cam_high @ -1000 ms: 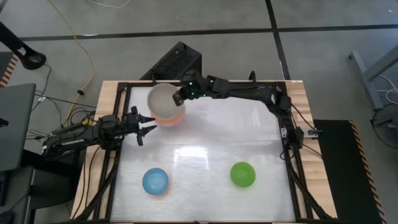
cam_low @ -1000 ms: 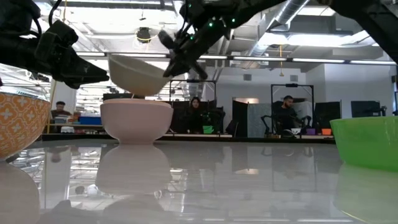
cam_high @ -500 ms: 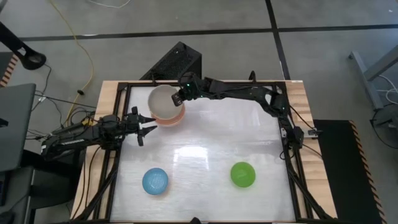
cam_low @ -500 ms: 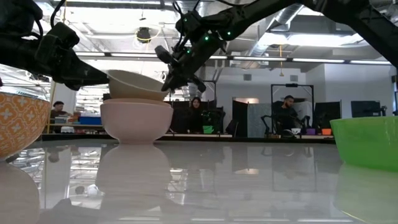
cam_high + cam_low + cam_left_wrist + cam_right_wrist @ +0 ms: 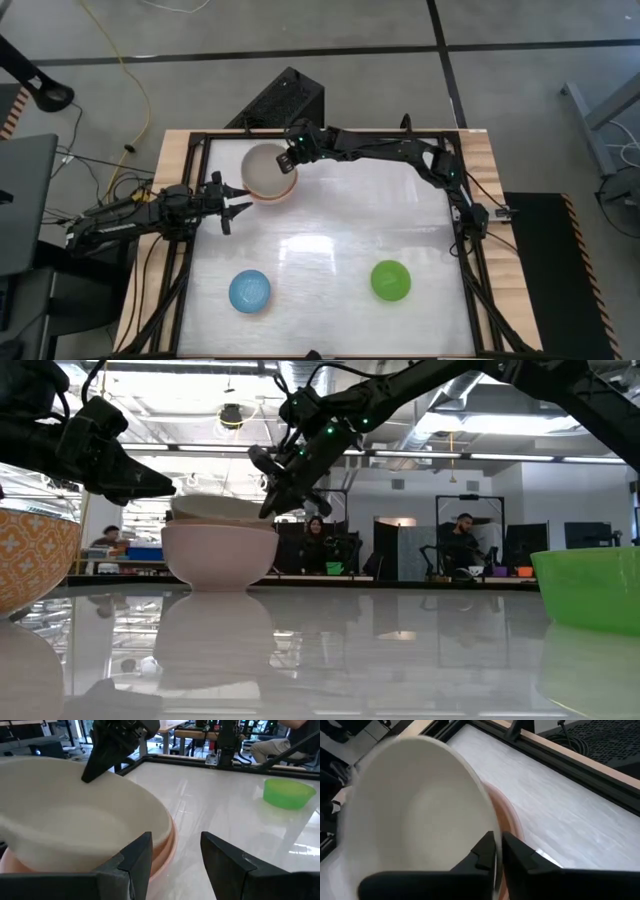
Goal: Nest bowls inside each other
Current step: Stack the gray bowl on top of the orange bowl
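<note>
I should let go of the grey-beige bowl (image 5: 215, 508) with my right gripper and press its near rim (image 5: 292, 187) down, as it sits tilted and high inside the salmon-orange bowl, before getting the blue bowl.
A grey-beige bowl (image 5: 265, 170) sits partly inside a salmon-orange bowl (image 5: 274, 198) at the table's far left. In the low view its rim (image 5: 215, 507) shows just above the lower bowl (image 5: 220, 555). My right gripper (image 5: 286, 160) reaches in from the far right, slanting down, and is shut on the upper bowl's rim. My left gripper (image 5: 236, 204) waits level and open just left of the stack, touching nothing. A blue bowl (image 5: 249, 290) and a green bowl (image 5: 390, 281) stand apart near the front. My right gripper pinches the grey-beige bowl's rim (image 5: 490, 827) on its far-right side, one finger (image 5: 484, 851) inside the bowl and one (image 5: 516, 851) outside. The fingers slant down from the table's far right. The bowl is still tilted, partly inside the salmon-orange bowl (image 5: 509, 822).
The black frame rail (image 5: 330, 134) runs close behind the stack. The middle of the table between the stack and the two small bowls is free room. In the low view an orange-patterned round thing (image 5: 30, 565) shows at the left edge.
My right gripper has come down with the grey-beige bowl. The bowl hung tilted above the salmon-orange bowl a second ago; now it is partly inside it, still tilted.
</note>
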You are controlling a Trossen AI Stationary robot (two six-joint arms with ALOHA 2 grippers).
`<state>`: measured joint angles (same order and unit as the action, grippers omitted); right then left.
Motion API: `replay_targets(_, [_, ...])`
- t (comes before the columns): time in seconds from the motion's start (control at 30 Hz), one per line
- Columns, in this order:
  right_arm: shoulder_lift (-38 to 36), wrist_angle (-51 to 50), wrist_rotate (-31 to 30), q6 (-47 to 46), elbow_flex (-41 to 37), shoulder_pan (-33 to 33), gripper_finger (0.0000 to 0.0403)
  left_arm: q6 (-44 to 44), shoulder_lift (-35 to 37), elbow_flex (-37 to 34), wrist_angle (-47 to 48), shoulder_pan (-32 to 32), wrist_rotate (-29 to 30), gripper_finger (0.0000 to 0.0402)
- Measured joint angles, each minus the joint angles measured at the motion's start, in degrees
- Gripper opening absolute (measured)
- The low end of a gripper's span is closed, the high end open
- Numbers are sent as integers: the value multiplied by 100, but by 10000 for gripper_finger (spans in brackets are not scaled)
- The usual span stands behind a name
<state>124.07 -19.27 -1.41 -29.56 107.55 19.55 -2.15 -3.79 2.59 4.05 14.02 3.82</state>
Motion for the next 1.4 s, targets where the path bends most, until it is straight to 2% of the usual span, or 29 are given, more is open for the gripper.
replay_targets(0.4, [-6,-248,-52,4,14,-2,101,0,0,0,0,0,1,158])
replay_targets(0.73, [-26,-420,-43,489,506,99,196,0,0,0,0,0,3,158])
replay_targets(0.9, [-31,-463,384,589,612,14,213,0,0,0,1,0,3,158])
replay_targets(1.0, [-31,-593,362,756,612,-285,197,0,0,0,0,0,3,158])
replay_targets(1.07, [-31,-685,-91,928,612,-515,170,0,0,-1,1,0,3,158])
replay_targets(1.2, [-31,-714,-957,1103,493,-809,88,0,0,0,0,1,5,158])
replay_targets(1.3, [-11,-863,-1158,1077,446,-794,23,0,0,0,0,0,5,158])
replay_targets(1.4, [-4,-919,-1175,977,448,-653,13,0,0,0,1,0,5,158])
